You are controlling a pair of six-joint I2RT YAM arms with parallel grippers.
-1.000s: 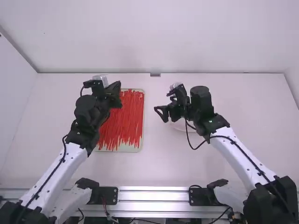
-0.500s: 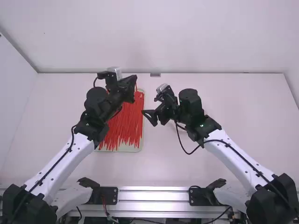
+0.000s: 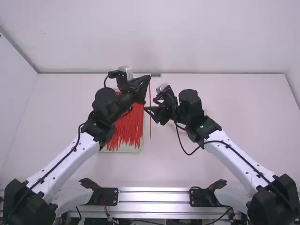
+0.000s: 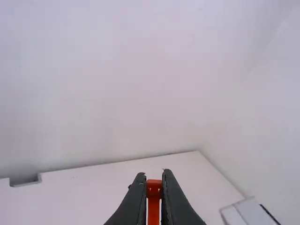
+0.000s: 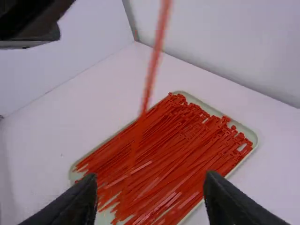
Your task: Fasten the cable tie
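I expect the red cable tie (image 3: 150, 117) to keep both ends straight when I carry it by its middle, because the piled ties (image 3: 128, 125) lie straight.
A single red cable tie (image 3: 150, 131) hangs straight down from my left gripper (image 3: 147, 79), held above the tray's right edge. In the left wrist view the left gripper (image 4: 153, 182) is shut on the tie's upper end (image 4: 153, 187). My right gripper (image 3: 152, 116) is beside the hanging tie at mid-height, about half open, its fingers (image 5: 79, 201) closing. The tie (image 5: 152, 70) hangs blurred between the right gripper's open fingers.
A pale green tray (image 3: 136, 151) holds a pile of several red cable ties (image 3: 126, 129), left of the middle of the white table; the same pile (image 5: 178, 154) lies below the right gripper. White walls (image 3: 150, 33) close off the back and both sides.
My left gripper has risen and swung right, lifting one tie off the tray so it hangs free. The right gripper has moved left toward the tray's edge, next to the tie.
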